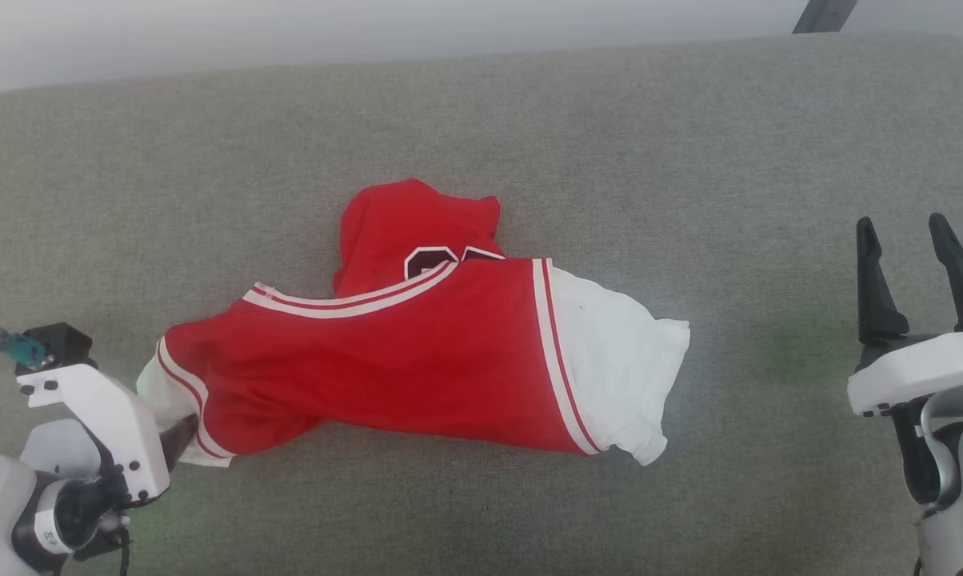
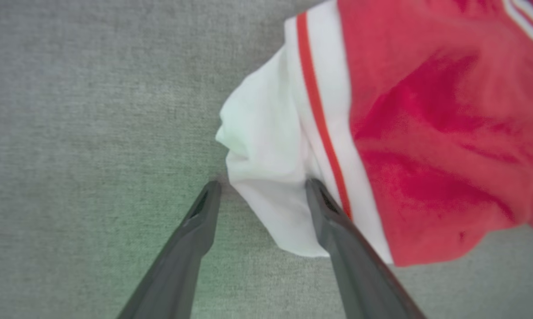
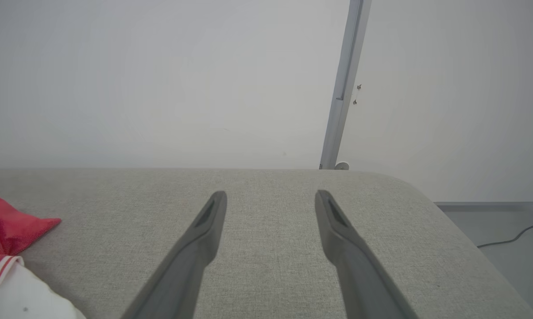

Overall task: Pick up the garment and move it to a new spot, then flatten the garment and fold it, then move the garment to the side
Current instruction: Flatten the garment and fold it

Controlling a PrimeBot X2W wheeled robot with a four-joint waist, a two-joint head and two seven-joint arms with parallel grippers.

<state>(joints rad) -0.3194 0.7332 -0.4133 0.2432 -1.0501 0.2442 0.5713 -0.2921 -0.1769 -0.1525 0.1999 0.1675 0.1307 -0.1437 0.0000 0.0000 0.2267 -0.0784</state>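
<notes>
The white sleeve at my left gripper (image 1: 165, 394) looks shorter than the other sleeve (image 1: 622, 360), so more hidden white cloth will come out when the robot pulls it.
The garment (image 1: 417, 352), a red jersey with white sleeves and striped trim, lies rumpled across the middle of the grey cushion, part of its dark number showing at the top fold. My left gripper (image 2: 263, 188) stands open at the garment's (image 2: 426, 133) left white sleeve (image 2: 266, 146), with the sleeve's lower edge lying between the two fingers and nothing pinched. In the head view the left gripper (image 1: 179, 438) sits at the lower left, its fingers mostly hidden by the wrist. My right gripper (image 1: 907, 240) hovers open far right of the garment (image 3: 9, 230), the same right gripper (image 3: 271, 199) holding nothing.
The grey cushion (image 1: 689, 144) stretches wide, with a pale wall behind it. A metal post (image 3: 344, 84) stands beyond the cushion's far right corner. A floor strip with a cable (image 3: 510, 237) lies past the right edge.
</notes>
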